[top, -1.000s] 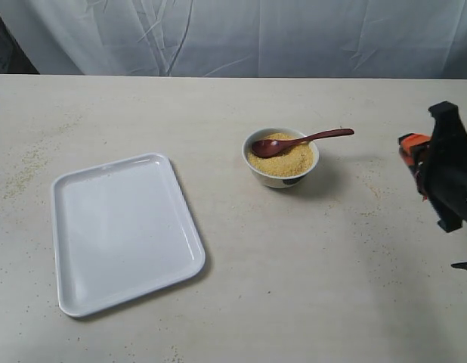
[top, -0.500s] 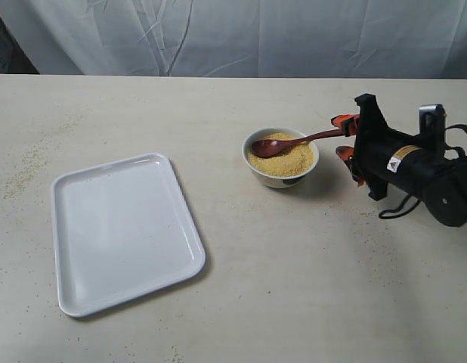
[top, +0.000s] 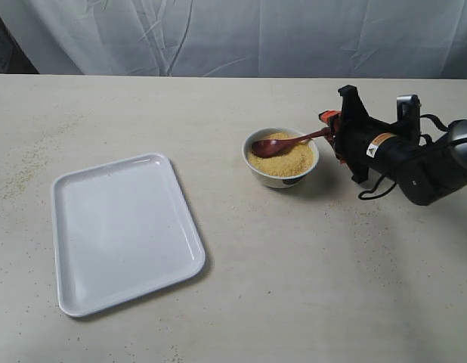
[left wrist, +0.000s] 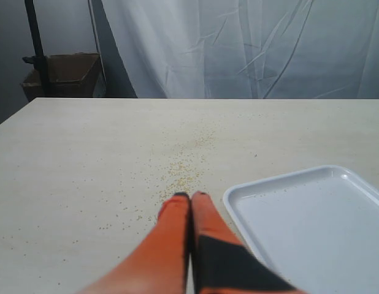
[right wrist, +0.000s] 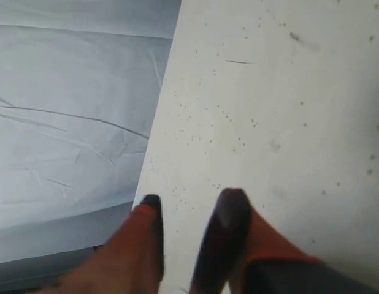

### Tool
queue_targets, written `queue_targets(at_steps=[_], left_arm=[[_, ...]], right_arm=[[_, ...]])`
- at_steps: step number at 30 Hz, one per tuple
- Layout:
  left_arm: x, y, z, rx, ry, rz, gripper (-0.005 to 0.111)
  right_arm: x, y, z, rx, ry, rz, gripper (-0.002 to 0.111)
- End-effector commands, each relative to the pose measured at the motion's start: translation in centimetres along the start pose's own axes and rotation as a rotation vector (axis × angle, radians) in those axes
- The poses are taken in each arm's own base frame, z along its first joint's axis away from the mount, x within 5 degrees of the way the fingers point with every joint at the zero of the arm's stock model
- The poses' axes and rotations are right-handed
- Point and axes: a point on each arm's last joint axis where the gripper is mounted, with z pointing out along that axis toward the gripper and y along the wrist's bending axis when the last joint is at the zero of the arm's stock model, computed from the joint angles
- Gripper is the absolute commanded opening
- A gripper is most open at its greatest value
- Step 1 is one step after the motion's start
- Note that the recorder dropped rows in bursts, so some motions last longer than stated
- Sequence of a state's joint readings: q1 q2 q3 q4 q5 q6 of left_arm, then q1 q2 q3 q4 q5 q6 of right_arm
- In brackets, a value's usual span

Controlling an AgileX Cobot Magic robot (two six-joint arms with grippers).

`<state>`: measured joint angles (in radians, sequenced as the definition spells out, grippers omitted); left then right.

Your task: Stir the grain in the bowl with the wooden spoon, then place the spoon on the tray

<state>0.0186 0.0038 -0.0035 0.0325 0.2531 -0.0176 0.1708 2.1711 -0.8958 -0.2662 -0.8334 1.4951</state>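
Next, my right gripper closes on the spoon handle's end (top: 326, 131) and swings the wooden spoon upright before it stirs, because the spoon is lying low across the bowl's rim (top: 307, 138).
The white bowl (top: 279, 176) of golden grain (top: 291, 160) stands right of the table's middle. The dark wooden spoon (top: 282, 142) rests in it, its handle pointing right over the rim. My right gripper (top: 329, 133) reaches in from the right with its orange fingers either side of the handle's end. In the right wrist view that gripper (right wrist: 192, 205) is open; the dark handle (right wrist: 220, 239) lies against one finger, with a gap to the other. The white tray (top: 120, 227) lies at the left. My left gripper (left wrist: 191, 196) is shut and holds nothing, beside the tray's corner (left wrist: 312, 220).
Loose grains (left wrist: 183, 174) are scattered on the table ahead of the left gripper and along the left side (top: 26, 166). A white curtain (top: 241, 34) hangs behind the table's far edge. A cardboard box (left wrist: 61, 73) stands off the table.
My right arm has swung in from the right edge toward the bowl, and its fingers now flank the end of the spoon's handle. Bowl, spoon and tray have not moved.
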Motion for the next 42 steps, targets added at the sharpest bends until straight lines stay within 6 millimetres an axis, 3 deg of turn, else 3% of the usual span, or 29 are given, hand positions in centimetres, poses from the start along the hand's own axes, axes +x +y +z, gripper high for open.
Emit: queue_targets(at_steps=[1,2,6,10,11,16,24,33,42], left_arm=[[0.0,0.0,0.0,-0.005,-0.014,0.006,0.0],[0.0,0.0,0.0,-0.005,-0.014,0.006,0.0],[0.0,0.0,0.0,-0.005,-0.014,0.006,0.0],[0.0,0.0,0.0,-0.005,-0.014,0.006,0.0],[0.0,0.0,0.0,-0.005,-0.014,0.006,0.0],[0.0,0.0,0.0,-0.005,-0.014,0.006,0.0],[0.0,0.0,0.0,-0.005,-0.014,0.006,0.0],[0.0,0.0,0.0,-0.005,-0.014,0.006,0.0],[0.0,0.0,0.0,-0.005,-0.014,0.006,0.0]], right_arm=[[-0.1,0.3,0.1,-0.017,-0.01,-0.016,0.004],[-0.2,0.4,0.1,-0.021,-0.013,-0.025,0.0],[-0.5,0.9,0.1,-0.081,-0.045,-0.037,0.0],[-1.1,3.4,-0.5,-0.309,-0.129,-0.116,0.0],[-1.2,4.3,-0.9,-0.393,-0.159,-0.183,0.0],[-1.0,6.8,-1.8,-0.452,-0.186,-0.56,0.0],[1.3,11.0,-4.4,-0.663,-0.128,-1.272,0.0],[1.1,8.3,-3.4,-0.332,0.084,-1.399,0.0],[4.3,8.2,-3.1,-0.513,0.175,-1.349,0.0]])
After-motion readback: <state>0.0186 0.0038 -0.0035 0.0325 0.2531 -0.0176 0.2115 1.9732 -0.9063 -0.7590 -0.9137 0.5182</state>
